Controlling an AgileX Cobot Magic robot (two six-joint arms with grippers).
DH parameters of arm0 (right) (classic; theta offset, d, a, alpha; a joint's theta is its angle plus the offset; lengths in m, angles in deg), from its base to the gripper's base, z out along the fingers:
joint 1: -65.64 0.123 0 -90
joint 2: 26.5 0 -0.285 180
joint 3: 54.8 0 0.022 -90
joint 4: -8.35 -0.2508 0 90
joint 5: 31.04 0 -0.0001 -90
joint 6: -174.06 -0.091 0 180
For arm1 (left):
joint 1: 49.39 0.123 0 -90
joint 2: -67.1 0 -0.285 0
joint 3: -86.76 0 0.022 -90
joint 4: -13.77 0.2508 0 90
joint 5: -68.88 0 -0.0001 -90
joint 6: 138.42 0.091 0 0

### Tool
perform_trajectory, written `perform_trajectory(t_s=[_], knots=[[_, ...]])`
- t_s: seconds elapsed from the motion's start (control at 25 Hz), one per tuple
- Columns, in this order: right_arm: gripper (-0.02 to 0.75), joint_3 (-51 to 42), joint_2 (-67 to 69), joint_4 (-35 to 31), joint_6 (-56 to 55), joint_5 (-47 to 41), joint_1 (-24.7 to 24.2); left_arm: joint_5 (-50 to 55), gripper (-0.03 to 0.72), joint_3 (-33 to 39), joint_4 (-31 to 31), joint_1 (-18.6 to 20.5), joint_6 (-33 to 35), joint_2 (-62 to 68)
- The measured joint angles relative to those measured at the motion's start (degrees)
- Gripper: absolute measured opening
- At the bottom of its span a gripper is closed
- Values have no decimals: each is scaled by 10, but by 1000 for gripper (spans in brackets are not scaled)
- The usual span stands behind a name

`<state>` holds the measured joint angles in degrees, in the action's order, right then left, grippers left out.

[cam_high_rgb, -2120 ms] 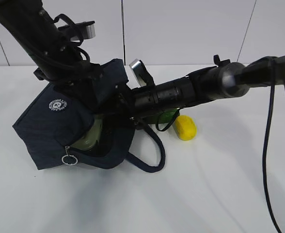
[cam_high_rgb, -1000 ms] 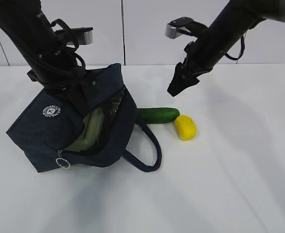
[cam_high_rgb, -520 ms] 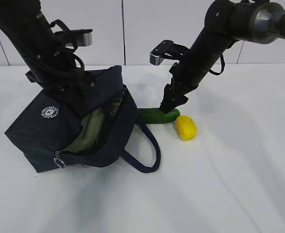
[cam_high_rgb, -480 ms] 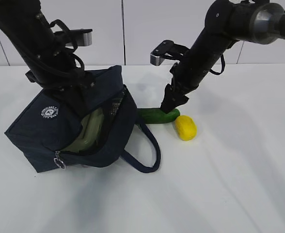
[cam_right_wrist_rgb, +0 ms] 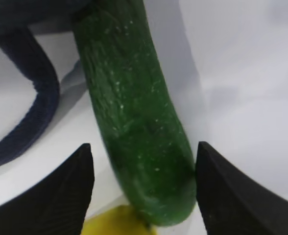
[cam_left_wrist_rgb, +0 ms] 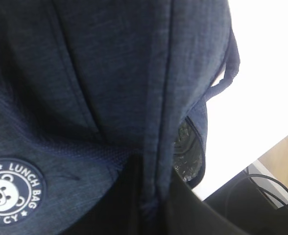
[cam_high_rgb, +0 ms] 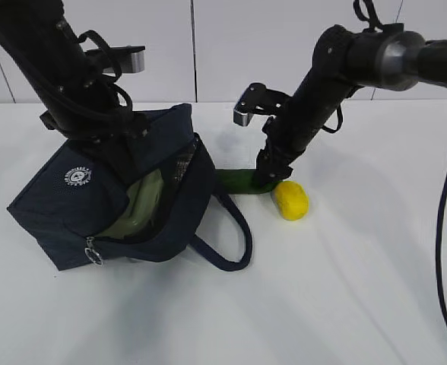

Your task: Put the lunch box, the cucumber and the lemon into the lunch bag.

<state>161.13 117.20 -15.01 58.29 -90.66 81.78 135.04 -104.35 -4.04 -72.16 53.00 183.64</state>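
A dark gap [cam_high_rgb: 167, 196] is open beside the lunch box. The cucumber [cam_high_rgb: 244, 181] will fit in and drop out of sight when I put it there.
The navy lunch bag [cam_high_rgb: 64, 205] lies tilted on the white table with its mouth open to the right. The sage-lidded lunch box [cam_high_rgb: 140, 209] sits inside it. My left gripper [cam_high_rgb: 121, 144] is shut on the bag's upper edge [cam_left_wrist_rgb: 154, 161]. The dark green cucumber [cam_high_rgb: 235, 181] lies on the table right of the bag, the yellow lemon [cam_high_rgb: 290, 200] beside its right end. My right gripper [cam_high_rgb: 267, 176] is open and straddles the cucumber's right end [cam_right_wrist_rgb: 139, 132]; its right fingertip [cam_right_wrist_rgb: 227, 191] touches the cucumber, the left one stands apart. A sliver of lemon [cam_right_wrist_rgb: 117, 223] shows below.
The bag's loop handle [cam_high_rgb: 235, 236] lies on the table below the cucumber and shows in the right wrist view [cam_right_wrist_rgb: 31, 122]. The white wall [cam_high_rgb: 208, 46] runs behind the table. A black cable [cam_high_rgb: 444, 228] hangs at the right.
My right gripper has come over from the bag's mouth and now straddles the cucumber's right end. The left arm and the bag have barely moved.
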Motion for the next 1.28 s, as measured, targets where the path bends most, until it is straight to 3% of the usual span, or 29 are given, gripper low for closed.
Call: perform_trajectory(t_s=[0.44, 0.68, 0.8, 0.96, 1.16, 1.28], knots=[[491, 0, 40, -24, 39, 22, 0, 9, 22, 0, 0, 0, 0, 0], [341, 7, 42, -25, 39, 1, 2, 13, 22, 0, 0, 0, 1, 0], [309, 38, 43, -24, 34, -27, 3, 14, 22, 0, 0, 0, 1, 0], [299, 110, 43, 11, -20, -74, 3, 16, 22, 0, 0, 0, 1, 0], [295, 214, 43, 99, -150, -105, -2, 17, 22, 0, 0, 0, 1, 0], [294, 247, 42, 101, -232, -106, -15, 14, 22, 0, 0, 0, 1, 0]])
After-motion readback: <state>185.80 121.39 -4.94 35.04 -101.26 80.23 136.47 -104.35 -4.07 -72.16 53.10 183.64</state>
